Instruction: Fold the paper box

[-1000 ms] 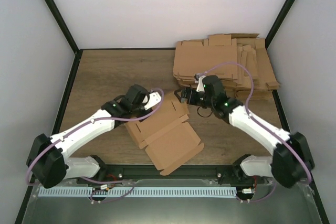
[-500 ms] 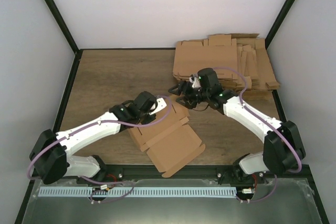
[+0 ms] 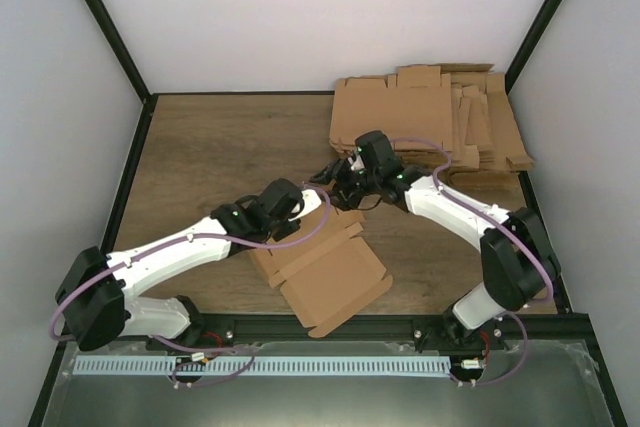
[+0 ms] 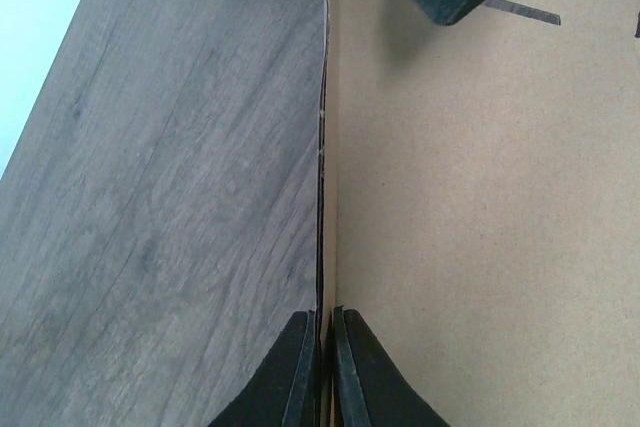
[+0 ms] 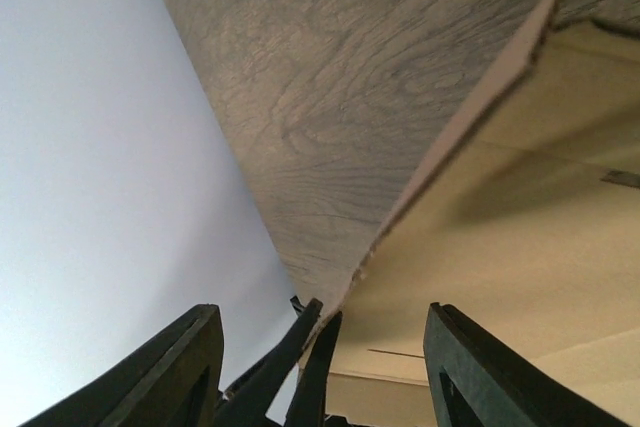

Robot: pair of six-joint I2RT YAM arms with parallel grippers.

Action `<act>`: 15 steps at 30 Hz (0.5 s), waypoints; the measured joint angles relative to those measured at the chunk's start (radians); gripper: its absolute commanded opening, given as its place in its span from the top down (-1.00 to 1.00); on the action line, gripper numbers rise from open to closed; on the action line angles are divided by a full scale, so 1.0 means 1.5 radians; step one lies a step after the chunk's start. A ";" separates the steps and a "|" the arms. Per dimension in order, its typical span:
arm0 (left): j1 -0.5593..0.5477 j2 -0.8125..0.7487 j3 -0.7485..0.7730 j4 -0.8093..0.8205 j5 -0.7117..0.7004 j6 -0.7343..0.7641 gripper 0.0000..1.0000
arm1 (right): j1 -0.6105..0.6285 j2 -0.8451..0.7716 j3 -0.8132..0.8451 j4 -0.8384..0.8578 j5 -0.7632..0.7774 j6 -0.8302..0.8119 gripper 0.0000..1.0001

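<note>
The robot's left gripper holds only the flap's thin edge (image 4: 328, 282), so the right gripper should keep the flap's far end steady while the left gripper opens and straddles the flap.
The paper box (image 3: 330, 272) is a flat creased brown sheet lying near the table's front, with its far flap lifted. My left gripper (image 3: 303, 209) is shut on that flap's edge; in the left wrist view its jaws (image 4: 325, 325) pinch the thin cardboard edge (image 4: 480, 197). My right gripper (image 3: 336, 179) stands open at the flap's far end. In the right wrist view the flap (image 5: 500, 237) runs between its two spread fingers (image 5: 185, 367), with the gripper's midpoint (image 5: 330, 352) on the edge. Neither pad touches the flap. The left gripper's closed fingertips (image 5: 312, 362) show there too.
A pile of overlapping flat brown cardboard blanks (image 3: 430, 127) lies at the back right, just behind the right arm. Dark wood table (image 3: 210, 157) stretches to the left and back. White walls with black frame posts enclose the table.
The right gripper has swung left from near the pile to the raised flap, and its jaws have narrowed. The left gripper has shifted a little right, still pinching the flap.
</note>
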 measured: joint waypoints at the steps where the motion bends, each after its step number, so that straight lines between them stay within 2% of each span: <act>1: -0.001 -0.002 -0.003 0.002 -0.001 0.001 0.84 | 0.000 0.007 0.004 0.002 0.002 0.003 -0.09; 7: -0.004 -0.009 -0.010 0.008 -0.003 0.004 0.84 | 0.001 0.050 0.022 0.017 0.009 0.010 0.00; 15: -0.006 -0.018 -0.013 0.009 -0.004 0.009 0.83 | 0.002 0.073 0.022 0.032 0.012 0.022 0.60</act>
